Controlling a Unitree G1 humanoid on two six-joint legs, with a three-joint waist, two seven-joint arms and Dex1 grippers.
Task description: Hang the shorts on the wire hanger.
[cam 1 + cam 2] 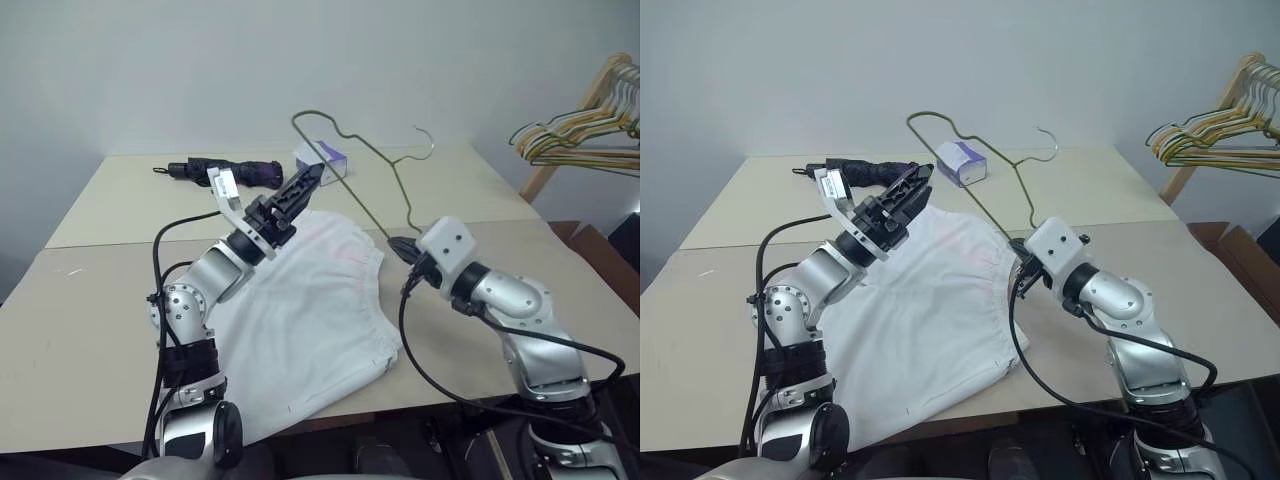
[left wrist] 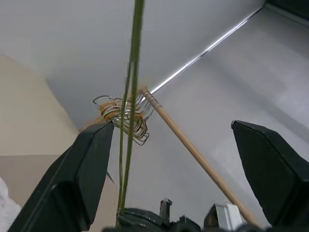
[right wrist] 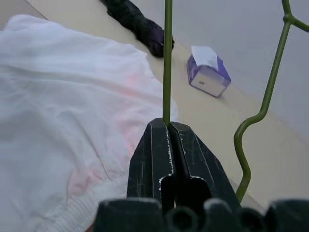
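Note:
My right gripper is holding the hanger's straight bar (image 1: 382,230) short of the hanger's corner. So my left gripper should hold the bar (image 1: 335,173) while my right gripper takes hold of that corner.
The white shorts (image 1: 310,310) lie flat on the beige table (image 1: 90,300), waistband toward the right, one leg hanging over the front edge. My right gripper (image 3: 169,123) is shut on the straight bar of the thin olive wire hanger (image 3: 167,58) and holds it up over the shorts' waistband, with the hook toward the far right. My left gripper (image 2: 172,124) is open and raised above the shorts, pointing up at the hanger. In the left wrist view the hanger wire (image 2: 133,72) runs between the open fingers, close to one of them. Whether it touches a finger I cannot tell.
A white-purple tissue box (image 1: 962,162) and a black-purple folded umbrella (image 1: 225,172) lie on the far table. A bunch of coloured hangers (image 1: 590,130) hangs on a wooden rack at the right. The table's front edge runs just before the arms.

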